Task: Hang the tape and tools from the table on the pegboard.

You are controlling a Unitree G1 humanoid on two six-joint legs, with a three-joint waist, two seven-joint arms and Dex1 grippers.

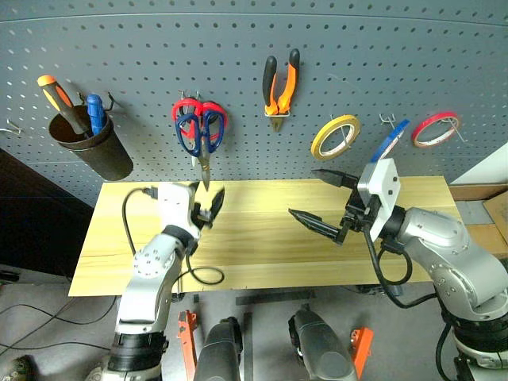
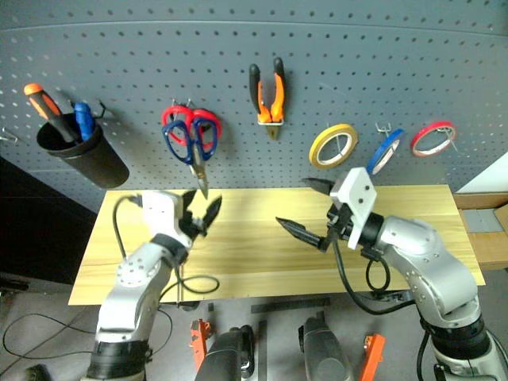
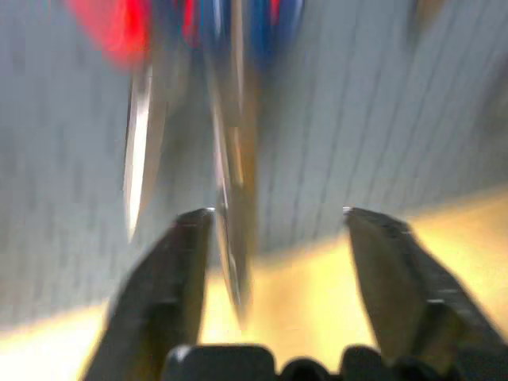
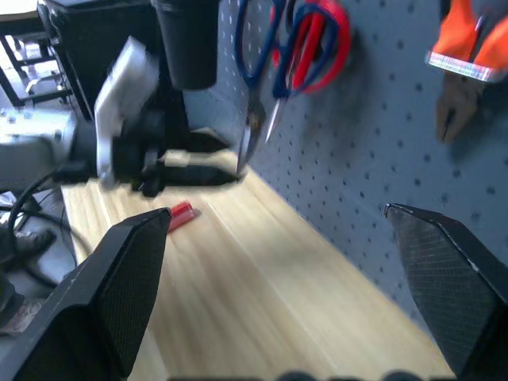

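The blue-handled scissors [image 1: 199, 133] are hanging on their hook and the small red piece [image 4: 182, 216] is lying free. My left gripper should go down next and close around that red piece.
On the dark grey pegboard [image 1: 143, 40] hang the blue-handled scissors [image 1: 200, 151], blades down, in front of red-handled scissors [image 1: 213, 109]. The orange-and-black pliers [image 1: 280, 83] hang further right, and the blue tape [image 1: 389, 141] sits between a yellow ring and a red ring. My left gripper [image 1: 208, 208] is open just under the scissors' blade tips; in the left wrist view the blades [image 3: 230, 238] stand beyond its spread fingers. My right gripper [image 1: 303, 192] hovers open over the wooden table [image 1: 262, 246], holding nothing. A small red piece [image 4: 181, 213] lies on the table beside the left gripper.
A dark cup [image 1: 91, 147] on the pegboard's left holds an orange-handled and a blue-handled screwdriver. The yellow tape [image 1: 335, 136] and red tape [image 1: 435, 129] hang on hooks at the right. A black cable [image 1: 208, 275] loops from the left arm over the table's front edge.
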